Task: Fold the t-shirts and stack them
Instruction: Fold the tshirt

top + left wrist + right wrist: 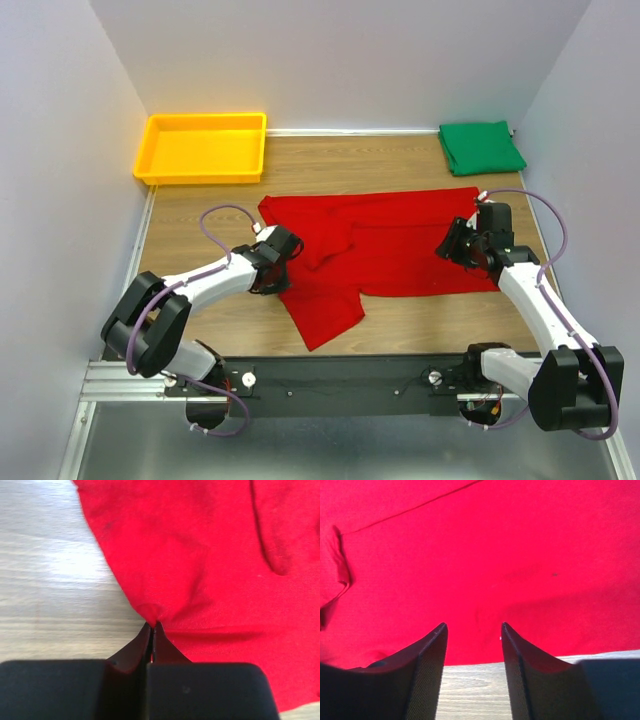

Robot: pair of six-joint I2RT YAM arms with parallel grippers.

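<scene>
The t-shirt's front hem corner (494,287) lies loose while my left gripper holds the red t-shirt's edge (287,293) by the sleeve, so next my right gripper pinches that corner before folding.
The red t-shirt (390,245) lies partly folded across the middle of the table, one sleeve hanging toward the front edge. The green t-shirt (482,146) lies folded at the back right corner. My left gripper (281,262) is shut on the red shirt's left edge; in the left wrist view the gripper (153,626) pinches a peak of red cloth (200,555). My right gripper (455,245) is open over the shirt's right edge; in the right wrist view the gripper (472,626) hovers above red cloth (480,550), nothing between its fingers.
A yellow plastic tray (152,160) stands at the back left corner. White walls close in the left, right and back sides. Bare wood (200,205) shows left of the red shirt and along the front edge.
</scene>
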